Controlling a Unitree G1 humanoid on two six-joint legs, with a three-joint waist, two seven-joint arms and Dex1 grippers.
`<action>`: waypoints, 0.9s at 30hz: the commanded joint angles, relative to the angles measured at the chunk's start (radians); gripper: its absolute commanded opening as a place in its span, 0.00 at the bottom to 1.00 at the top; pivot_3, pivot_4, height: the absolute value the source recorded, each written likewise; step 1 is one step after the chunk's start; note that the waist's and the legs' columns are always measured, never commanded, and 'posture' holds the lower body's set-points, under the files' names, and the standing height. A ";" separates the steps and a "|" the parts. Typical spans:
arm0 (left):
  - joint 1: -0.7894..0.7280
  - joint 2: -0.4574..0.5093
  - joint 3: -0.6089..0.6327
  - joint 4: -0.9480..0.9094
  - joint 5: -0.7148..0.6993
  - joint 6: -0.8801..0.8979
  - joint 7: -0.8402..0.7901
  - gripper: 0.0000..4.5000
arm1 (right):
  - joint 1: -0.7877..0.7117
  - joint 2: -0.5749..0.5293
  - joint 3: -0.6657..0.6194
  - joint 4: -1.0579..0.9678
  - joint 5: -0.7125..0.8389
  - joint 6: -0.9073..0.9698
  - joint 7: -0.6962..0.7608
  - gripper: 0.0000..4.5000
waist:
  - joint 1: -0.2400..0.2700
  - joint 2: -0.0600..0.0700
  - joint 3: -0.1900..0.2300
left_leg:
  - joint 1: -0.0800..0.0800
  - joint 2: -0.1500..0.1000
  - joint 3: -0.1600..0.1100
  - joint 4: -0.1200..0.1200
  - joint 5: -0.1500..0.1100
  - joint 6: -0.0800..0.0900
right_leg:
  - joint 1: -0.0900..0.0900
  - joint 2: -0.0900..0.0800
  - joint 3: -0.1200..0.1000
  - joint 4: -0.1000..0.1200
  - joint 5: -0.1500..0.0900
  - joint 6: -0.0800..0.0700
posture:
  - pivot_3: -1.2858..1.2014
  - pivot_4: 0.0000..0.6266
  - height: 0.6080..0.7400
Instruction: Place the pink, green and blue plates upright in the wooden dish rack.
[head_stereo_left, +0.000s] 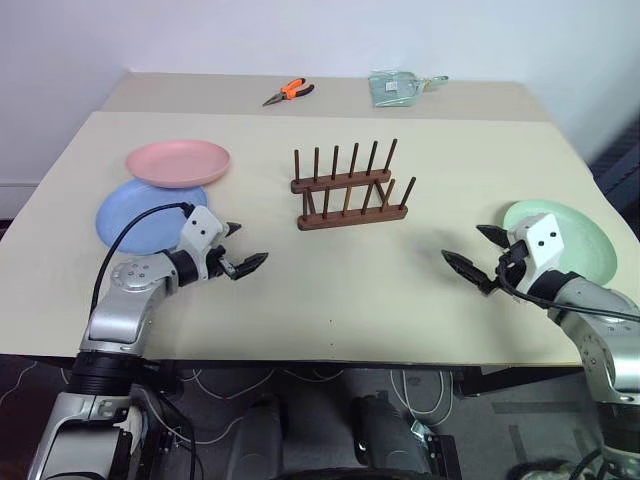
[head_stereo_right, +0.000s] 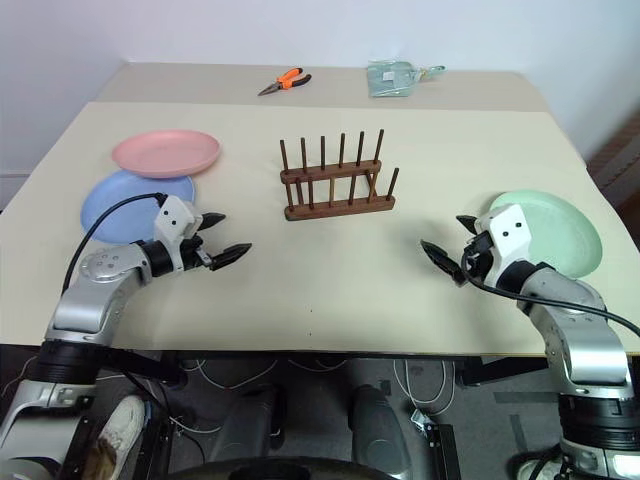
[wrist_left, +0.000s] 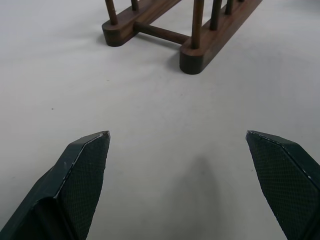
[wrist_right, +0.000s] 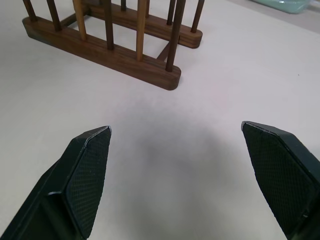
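The wooden dish rack (head_stereo_left: 352, 217) is slanted to the table's front edge, so next my left gripper grabs the rack's front bar (head_stereo_left: 307, 223) and straightens the rack before fetching plates.
The wooden dish rack (head_stereo_left: 349, 196) stands empty at the table's middle, its pegs upright. At the left lies the pink plate (head_stereo_left: 178, 162), resting partly on the blue plate (head_stereo_left: 140, 220). The green plate (head_stereo_left: 572, 237) lies flat at the right edge. My left gripper (head_stereo_left: 240, 251) hovers open just right of the blue plate, pointing toward the rack. My right gripper (head_stereo_left: 476, 252) is open beside the green plate's left rim, also facing the rack. Both wrist views show the rack (wrist_left: 192, 37) (wrist_right: 125, 47) ahead between spread fingers, nothing held.
Orange-handled pliers (head_stereo_left: 288, 92) and a pale green dustpan (head_stereo_left: 397, 87) lie on a second table behind. Bare tabletop (head_stereo_left: 350, 290) stretches between the grippers and in front of the rack. The table's front edge runs just below both arms.
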 joint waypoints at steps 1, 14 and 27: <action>-0.021 -0.008 -0.010 -0.028 0.006 -0.008 0.002 1.00 | -0.015 0.007 -0.008 -0.035 -0.010 -0.023 -0.015 0.95 | 0.000 0.000 0.000 | 0.000 0.000 0.000 0.000 0.000 0.000 | 0.000 0.000 0.000 0.000 0.000 0.000 | 0.52 0.24 0.90; -0.350 -0.155 -0.154 0.429 0.134 -0.137 -0.041 1.00 | -0.051 0.079 0.078 -0.102 -0.025 0.014 -0.062 0.95 | 0.004 -0.001 0.000 | -0.001 -0.001 -0.001 0.002 0.000 0.000 | 0.001 0.000 0.000 0.000 0.000 0.001 | 0.52 0.24 0.90; -0.648 -0.327 -0.183 1.039 0.253 -0.401 -0.082 0.60 | 0.069 0.130 0.081 -0.251 -0.061 0.033 -0.175 1.00 | 0.003 -0.001 -0.001 | -0.001 -0.001 -0.001 0.001 -0.001 0.001 | 0.001 0.000 0.000 0.000 0.001 0.005 | 0.52 0.24 0.90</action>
